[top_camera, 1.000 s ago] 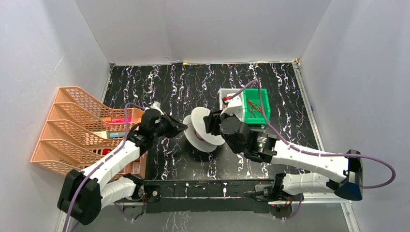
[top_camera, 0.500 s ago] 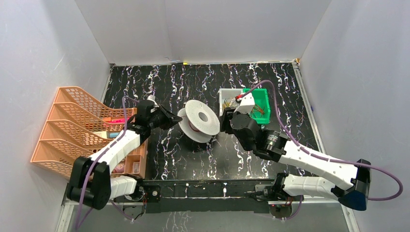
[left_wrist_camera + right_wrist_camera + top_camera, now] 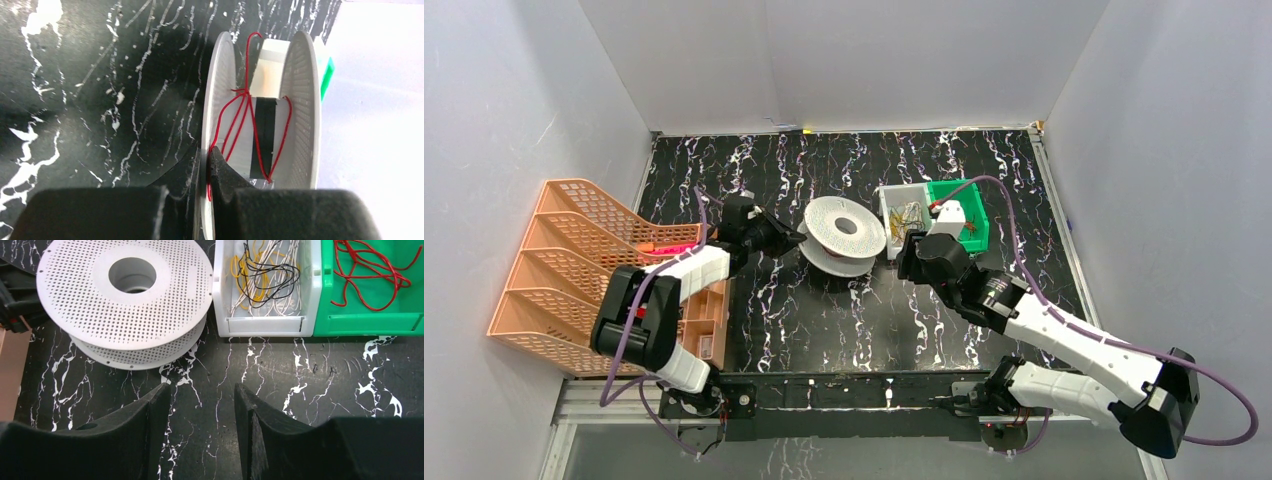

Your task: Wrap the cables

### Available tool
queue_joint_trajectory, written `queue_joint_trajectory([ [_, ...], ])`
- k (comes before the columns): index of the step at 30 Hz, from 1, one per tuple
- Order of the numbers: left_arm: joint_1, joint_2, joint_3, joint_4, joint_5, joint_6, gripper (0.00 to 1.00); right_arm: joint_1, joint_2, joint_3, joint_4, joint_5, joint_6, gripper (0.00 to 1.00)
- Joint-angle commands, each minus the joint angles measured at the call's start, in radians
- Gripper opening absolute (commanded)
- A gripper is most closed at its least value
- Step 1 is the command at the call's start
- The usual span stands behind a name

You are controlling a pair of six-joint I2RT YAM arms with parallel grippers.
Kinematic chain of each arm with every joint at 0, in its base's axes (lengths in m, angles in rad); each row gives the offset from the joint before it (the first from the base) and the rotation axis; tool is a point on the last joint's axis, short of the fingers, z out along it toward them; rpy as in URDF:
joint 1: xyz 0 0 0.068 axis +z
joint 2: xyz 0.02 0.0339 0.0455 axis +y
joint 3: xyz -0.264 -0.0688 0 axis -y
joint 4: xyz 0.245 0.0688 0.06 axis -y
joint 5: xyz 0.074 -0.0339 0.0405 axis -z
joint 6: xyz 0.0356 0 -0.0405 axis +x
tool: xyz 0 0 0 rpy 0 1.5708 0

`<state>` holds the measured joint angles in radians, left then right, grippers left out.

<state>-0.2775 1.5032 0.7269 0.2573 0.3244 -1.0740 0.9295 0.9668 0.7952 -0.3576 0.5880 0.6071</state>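
Observation:
My left gripper pinches the red cable with the spool's lower edge, tilting the spool; I should open, let the spool settle flat, then back off.
A white perforated spool is tilted over the black marbled table, held at its left rim, its hole facing up; it also shows in the right wrist view. Thin red cables run loosely across its core between the two flanges. My left gripper is at the spool's left rim, shut on the lower flange with a red strand pinched at the jaws. My right gripper is open and empty, just right of the spool, above bare table. More red cables lie in the green bin.
A white bin with yellowish and black wires and a green bin stand side by side right of the spool. An orange stack of mesh trays fills the left side. Part of the stack sits by the left arm.
The spool has gone from tilted on edge between both grippers to less tilted, not yet flat, farther back. My right gripper has let go of it and drawn back to the right. My left arm has stretched out.

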Motion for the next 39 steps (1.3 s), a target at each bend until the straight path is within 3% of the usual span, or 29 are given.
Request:
queue_joint_trajectory([
  [1,0.019,0.050,0.032,0.010,-0.037,0.015,0.05,-0.010,-0.025,-0.007,0.027,-0.038,0.011,0.58],
  [20,0.038,0.079,0.053,-0.163,-0.096,0.102,0.40,-0.029,-0.022,-0.020,0.027,-0.060,0.006,0.61],
  [35,0.055,-0.058,0.138,-0.402,-0.202,0.241,0.54,-0.041,0.016,-0.003,-0.005,-0.063,0.022,0.65],
  [39,0.055,-0.105,0.178,-0.459,-0.214,0.292,0.58,-0.051,0.048,0.016,-0.029,-0.075,0.009,0.71],
])
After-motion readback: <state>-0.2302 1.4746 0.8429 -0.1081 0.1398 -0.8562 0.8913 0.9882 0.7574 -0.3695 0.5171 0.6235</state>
